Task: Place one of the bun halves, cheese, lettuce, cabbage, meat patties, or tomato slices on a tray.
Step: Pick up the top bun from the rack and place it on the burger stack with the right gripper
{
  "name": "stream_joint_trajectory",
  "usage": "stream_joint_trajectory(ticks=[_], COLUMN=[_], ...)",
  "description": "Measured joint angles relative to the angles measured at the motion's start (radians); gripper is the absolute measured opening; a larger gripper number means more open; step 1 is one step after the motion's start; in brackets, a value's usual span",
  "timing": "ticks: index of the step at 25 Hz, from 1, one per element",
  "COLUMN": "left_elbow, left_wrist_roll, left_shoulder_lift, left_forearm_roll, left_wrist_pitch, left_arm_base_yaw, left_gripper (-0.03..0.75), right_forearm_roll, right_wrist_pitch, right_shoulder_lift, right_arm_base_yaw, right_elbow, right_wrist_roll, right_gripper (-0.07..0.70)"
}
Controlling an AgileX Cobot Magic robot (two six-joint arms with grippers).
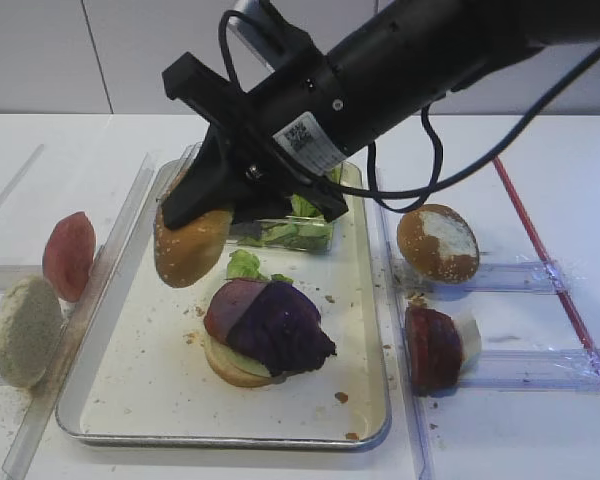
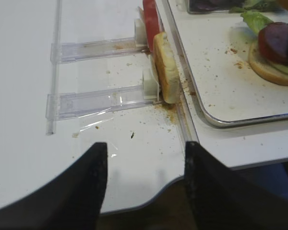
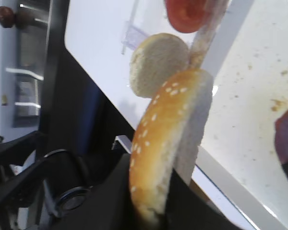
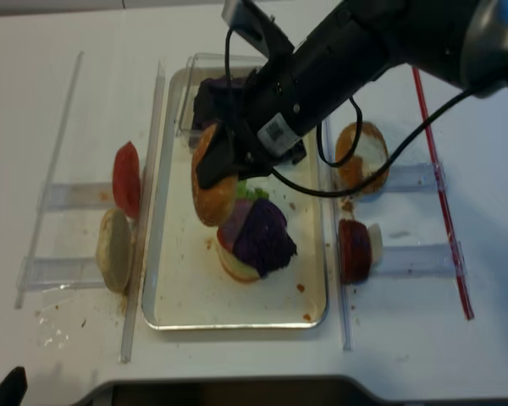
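Note:
The golden sesame bun half (image 1: pixel 188 252) is on edge beside the stack. Next, my right gripper swings back over the purple cabbage (image 1: pixel 288 326) and turns the bun half so it is flat.
My right gripper (image 1: pixel 198 218) is shut on the golden sesame bun half (image 1: pixel 190 248), holding it on edge above the left part of the metal tray (image 1: pixel 140 372). In the right wrist view the bun half (image 3: pixel 165 134) stands between the dark fingers (image 3: pixel 110 201), with the tray floor (image 3: pixel 259 91) behind it. On the tray sits a stack with a bun base, a red slice, purple cabbage (image 1: pixel 283 327) and a bit of lettuce (image 1: pixel 244 264). My left gripper (image 2: pixel 144 149) hangs open and empty over the table's front edge, left of the tray (image 2: pixel 216 93).
Left of the tray, a pale floury disc (image 1: pixel 22 330) and a tomato slice (image 1: pixel 68 255) stand in clear racks. To the right are a browner bun half with a white smear (image 1: pixel 438 243) and a dark red patty (image 1: pixel 432 347). A clear box of greens (image 1: pixel 285 232) sits at the tray's back.

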State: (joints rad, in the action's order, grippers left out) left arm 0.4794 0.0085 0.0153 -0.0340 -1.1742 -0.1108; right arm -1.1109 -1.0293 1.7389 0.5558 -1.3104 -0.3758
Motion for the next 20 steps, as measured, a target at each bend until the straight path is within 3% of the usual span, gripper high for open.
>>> stream_joint_trajectory(ticks=[9,12,20], left_elbow=[0.0,0.0,0.0], left_wrist_roll=[0.0,0.0,0.0], left_shoulder_lift=[0.0,0.0,0.0], left_forearm_roll=[0.0,0.0,0.0], left_wrist_pitch=[0.0,0.0,0.0], left_arm_base_yaw=[0.0,0.0,0.0], left_gripper=[0.35,0.35,0.35], right_forearm_roll=[-0.427,-0.548,-0.615], right_wrist_pitch=[0.02,-0.013,-0.056], right_shoulder_lift=[-0.058,-0.058,-0.058], right_arm_base_yaw=[0.002,-0.002,-0.08], right_elbow=[0.278,0.351,0.427], right_wrist_roll=[-0.381,-0.494,-0.591], right_gripper=[0.131,0.131,0.131])
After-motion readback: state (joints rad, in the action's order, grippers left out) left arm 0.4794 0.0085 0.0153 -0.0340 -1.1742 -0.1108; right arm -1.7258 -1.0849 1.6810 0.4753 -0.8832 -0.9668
